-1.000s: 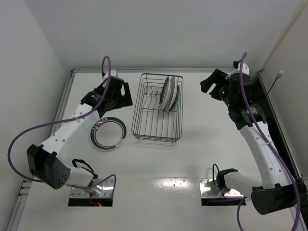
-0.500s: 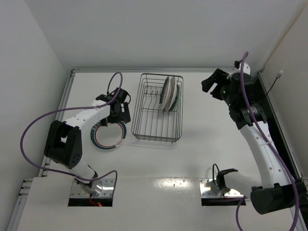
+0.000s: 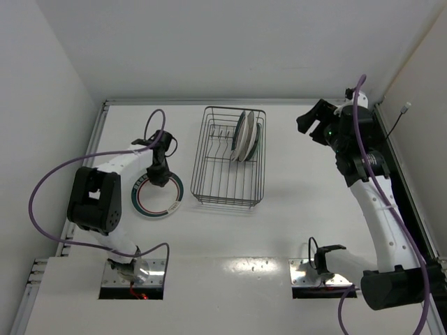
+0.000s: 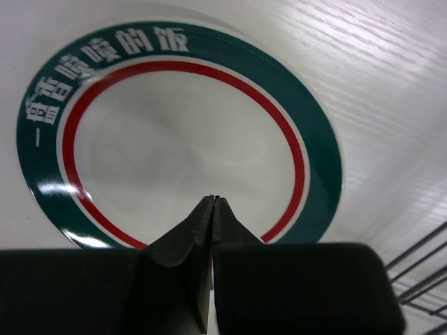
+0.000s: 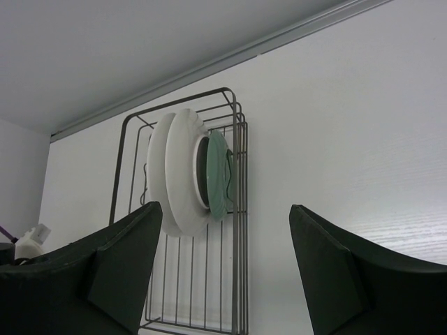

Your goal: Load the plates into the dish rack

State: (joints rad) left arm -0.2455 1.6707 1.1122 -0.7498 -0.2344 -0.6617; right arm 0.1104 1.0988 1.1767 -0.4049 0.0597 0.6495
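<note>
The ringed plate's rim [image 3: 181, 190] is close to the rack, so my left gripper should stay closed and push the plate away until open fingers fit the gap [image 3: 187, 186].
A white plate [image 3: 159, 195] with a green and a red rim ring lies flat on the table, left of the dish rack [image 3: 198, 162]. My left gripper [image 3: 159, 174] hangs over that plate's far rim, shut with nothing between its fingers. In the left wrist view the shut tips [image 4: 213, 199] point down at the ringed plate [image 4: 181, 132]. Two large white plates [image 5: 174, 174] and a smaller teal plate [image 5: 218, 174] stand on edge in the wire rack [image 5: 242, 279]. My right gripper [image 3: 312, 123] stands open to the right of the rack, apart from it.
Two metal mounting plates [image 3: 314, 273] sit at the near edge, one with a black hook beside it. A raised rail [image 3: 94, 146] runs along the table's left edge, and a dark channel [image 3: 398, 174] along the right. White walls close in behind.
My left arm has folded in and dropped over the ringed plate, and its gripper has gone from open to shut. The right arm has barely moved.
</note>
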